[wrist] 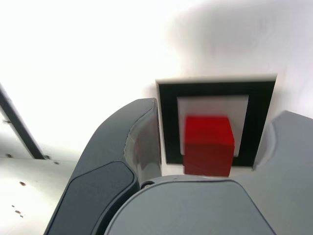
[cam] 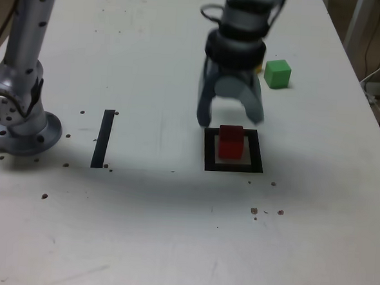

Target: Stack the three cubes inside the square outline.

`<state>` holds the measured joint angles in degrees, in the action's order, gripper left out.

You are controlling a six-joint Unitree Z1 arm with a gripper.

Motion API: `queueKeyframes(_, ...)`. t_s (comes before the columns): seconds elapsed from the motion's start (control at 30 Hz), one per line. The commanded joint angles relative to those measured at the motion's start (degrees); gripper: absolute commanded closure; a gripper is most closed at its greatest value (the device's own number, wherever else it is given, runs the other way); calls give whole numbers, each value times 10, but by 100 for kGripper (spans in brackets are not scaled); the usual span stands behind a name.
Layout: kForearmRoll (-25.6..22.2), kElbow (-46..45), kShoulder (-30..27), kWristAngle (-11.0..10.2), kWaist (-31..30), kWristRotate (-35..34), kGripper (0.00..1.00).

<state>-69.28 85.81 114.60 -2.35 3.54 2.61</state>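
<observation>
My gripper will have the yellow cube (cam: 259, 68) hidden behind it, because a yellow sliver shows beside the green cube.
The red cube (cam: 230, 142) (wrist: 207, 144) rests on the white centre of the square outline (cam: 208, 158) (wrist: 167, 122), toward its near side in the exterior view. My gripper (cam: 230, 121) (wrist: 208, 142) hangs open just above and behind it, one finger on each side, touching nothing. Behind the gripper and toward the exterior view's right, the green cube (cam: 277, 73) sits on the table. The gripper's body seems to hide the yellow cube; I cannot make it out clearly.
A straight black tape strip (cam: 103, 138) (wrist: 17, 125) lies at the exterior view's left of the outline. The arm's base (cam: 17, 116) stands at the far left. Small dark specks dot the white table (cam: 171, 232). Cables hang off its right edge.
</observation>
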Motion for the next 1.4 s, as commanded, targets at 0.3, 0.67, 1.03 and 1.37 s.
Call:
queueKeyframes(0.3, -96, 114, 17, -39, 135, -3, 0)
queueKeyframes(0.67, -195, 320, 134, -14, 220, -2, 1)
queueKeyframes(1.03, -222, 427, 227, 26, 259, 7, 2)
queueKeyframes(1.37, -229, 449, 272, 51, 281, 20, 6)
